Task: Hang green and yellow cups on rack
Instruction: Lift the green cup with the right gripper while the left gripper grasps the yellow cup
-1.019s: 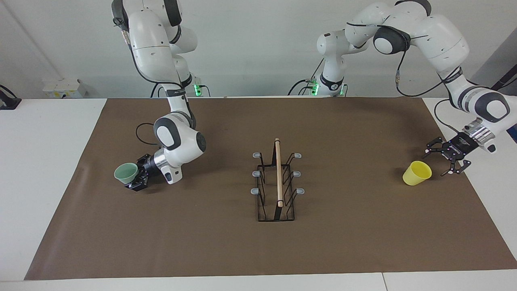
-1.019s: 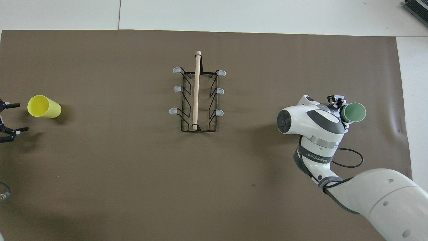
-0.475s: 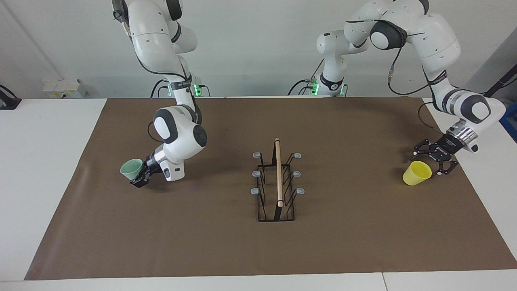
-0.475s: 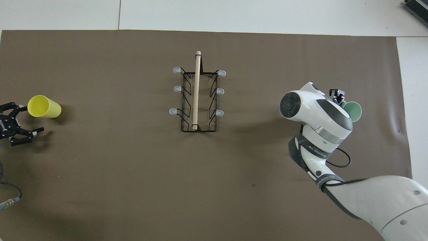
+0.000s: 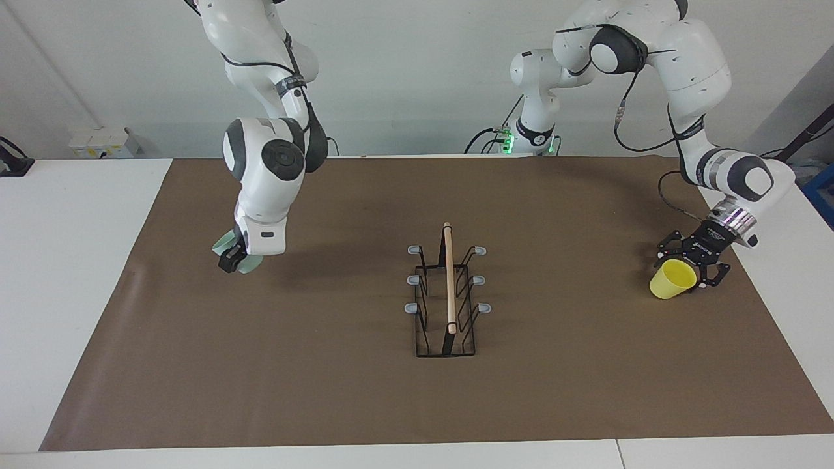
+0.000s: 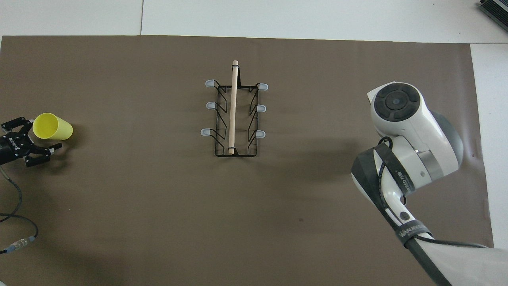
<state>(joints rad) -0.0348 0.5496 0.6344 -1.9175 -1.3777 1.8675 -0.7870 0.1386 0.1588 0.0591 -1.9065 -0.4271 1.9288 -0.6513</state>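
Note:
I expect the yellow cup (image 6: 53, 127) to hang tilted, bottom up, when I lower the cup's opening over a peg, because grey-tipped pegs (image 6: 205, 132) stick outward from the rack.
My right gripper (image 5: 233, 260) points down, shut on the pale green cup (image 5: 250, 264), which hangs above the mat at the right arm's end of the table. In the overhead view the right arm's wrist (image 6: 399, 105) hides both. The yellow cup (image 5: 671, 280) (image 6: 51, 126) sits on the mat at the left arm's end. My left gripper (image 5: 682, 268) (image 6: 43, 135) is open low beside it, one finger on each side of its rim. The black wire rack (image 5: 449, 280) (image 6: 233, 111), topped by a wooden rod, stands mid-table with nothing on its grey-tipped prongs.
A brown mat (image 5: 365, 391) covers most of the white table. A cable (image 6: 18, 222) trails from the left arm near the mat's edge. A pale box (image 5: 104, 142) sits beyond the table's edge, off the mat's corner, at the right arm's end, near the robots.
The right arm has lifted the green cup off the mat and turned its wrist to point down. The left gripper has moved in, open, up to the yellow cup's rim.

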